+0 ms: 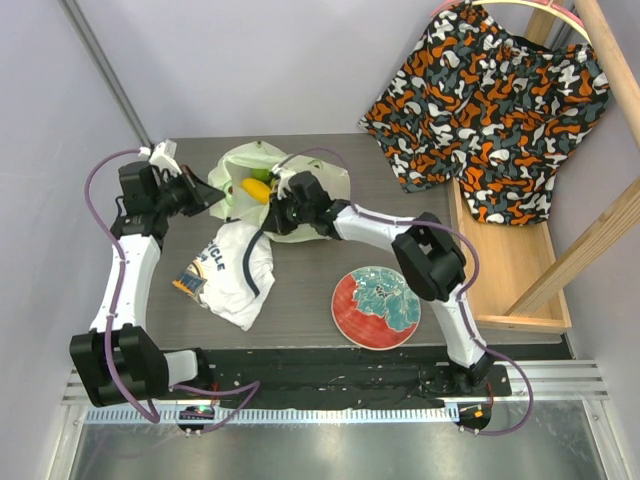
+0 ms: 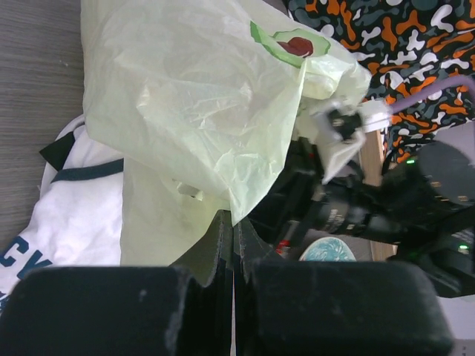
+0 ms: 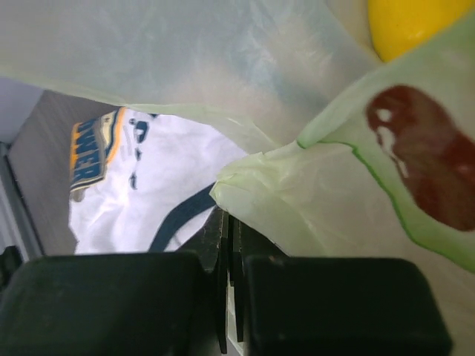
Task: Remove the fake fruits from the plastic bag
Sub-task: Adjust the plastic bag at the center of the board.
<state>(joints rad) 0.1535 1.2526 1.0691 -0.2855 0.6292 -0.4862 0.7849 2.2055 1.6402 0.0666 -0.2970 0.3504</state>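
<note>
The bag's edges (image 3: 249,178) sit in both my closed grippers, so next my right gripper draws its edge wide, lets it go and reaches in for the fruits (image 1: 256,190).
The pale-green plastic bag (image 1: 300,185) with avocado prints lies at the back of the table, its mouth held open between my two grippers. A yellow fake fruit (image 1: 256,189) and a bit of green fruit show inside; other fruits are hidden. My left gripper (image 1: 212,196) is shut on the bag's left edge (image 2: 245,200). My right gripper (image 1: 276,205) is shut on the bag's front edge (image 3: 252,185), near the middle. The yellow fruit also shows in the right wrist view (image 3: 415,22).
A white printed T-shirt (image 1: 232,270) lies under and in front of the bag. A red plate with teal pattern (image 1: 376,306) sits at the front right. An orange camouflage garment (image 1: 490,100) hangs over a wooden rack (image 1: 510,270) at the right.
</note>
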